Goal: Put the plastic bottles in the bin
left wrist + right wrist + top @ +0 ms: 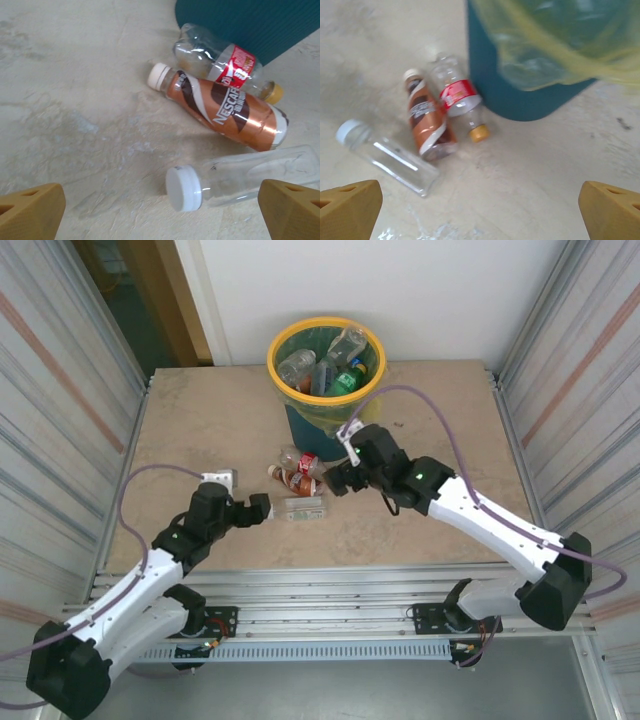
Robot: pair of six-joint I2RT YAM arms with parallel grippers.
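Observation:
I keep moving my right gripper to the clear white-capped bottle's upper half [290, 509], which lies free of the brown bottle, until its fingers are on either side of that half [294, 508].
The bin [325, 323], dark teal with a yellow rim and liner, stands at the back centre and holds several plastic bottles [297, 364]. Three more lie on the table in front of it: a clear red-labelled one with a yellow cap [297, 460] [220, 60] [460, 97], a brown one [296, 480] [225, 112] [427, 122], and a clear white-capped one [303, 508] [240, 180] [390, 155]. My left gripper [262, 507] [162, 215] is open, just left of the white cap. My right gripper [338, 480] [480, 215] is open and empty, right of the three bottles.
The bin's teal wall [250, 25] [520, 95] rises just behind the lying bottles. Striped curtains [60, 390] close both sides of the table. A small white-grey mount [220, 478] sits on the left arm. Bare tabletop [440, 420] stretches right of the bin.

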